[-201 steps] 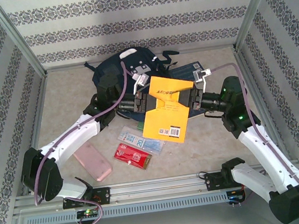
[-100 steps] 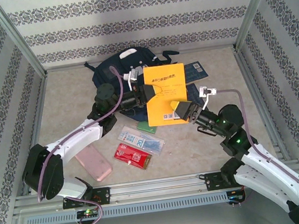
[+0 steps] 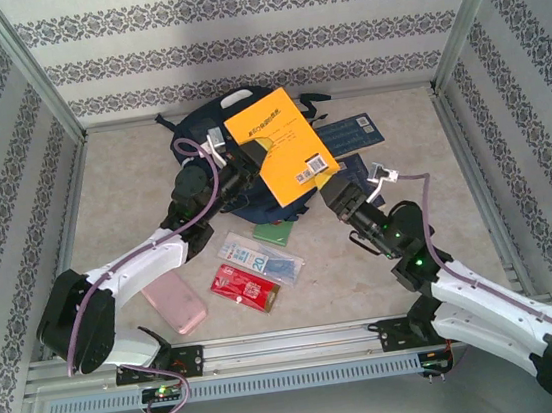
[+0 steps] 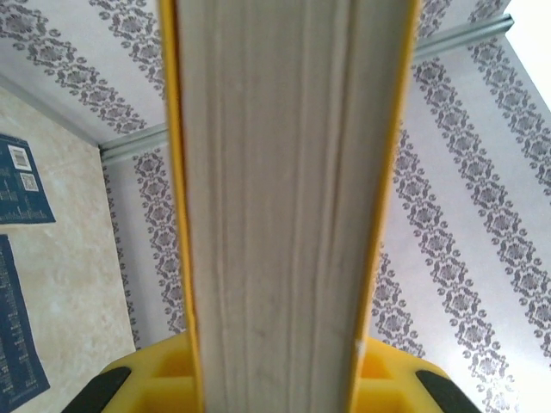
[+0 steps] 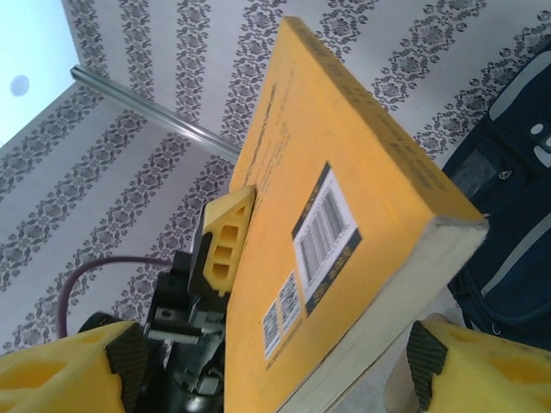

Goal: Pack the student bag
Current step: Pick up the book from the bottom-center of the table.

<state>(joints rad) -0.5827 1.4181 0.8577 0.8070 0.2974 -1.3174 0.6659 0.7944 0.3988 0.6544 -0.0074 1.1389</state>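
Note:
My left gripper is holding the book while the bag lies flat (image 3: 260, 206), so next my right gripper takes the book's barcode corner (image 3: 313, 166) before my left gripper lifts the bag.
A thick yellow book (image 3: 279, 146) hangs tilted above the navy student bag (image 3: 195, 136), which lies at the back of the table. My left gripper (image 3: 239, 167) is shut on the book's left edge; in the left wrist view the page block (image 4: 284, 206) runs between its yellow fingers (image 4: 138, 374). My right gripper (image 3: 335, 197) sits just below the book's lower right corner. Its fingers (image 5: 112, 361) stand wide apart and open, with the book's barcode cover (image 5: 327, 224) in front of them. The bag (image 5: 508, 215) shows to the right behind the book.
A blue booklet (image 3: 358, 134) lies right of the bag. Near the front lie a pink case (image 3: 172, 300), a red packet (image 3: 244, 289), a clear pouch (image 3: 260, 256) and a green item (image 3: 274, 233). Patterned walls enclose the table.
The book has swung up and back over the bag, carried by my left gripper. My right gripper has let go of it and dropped toward its lower corner.

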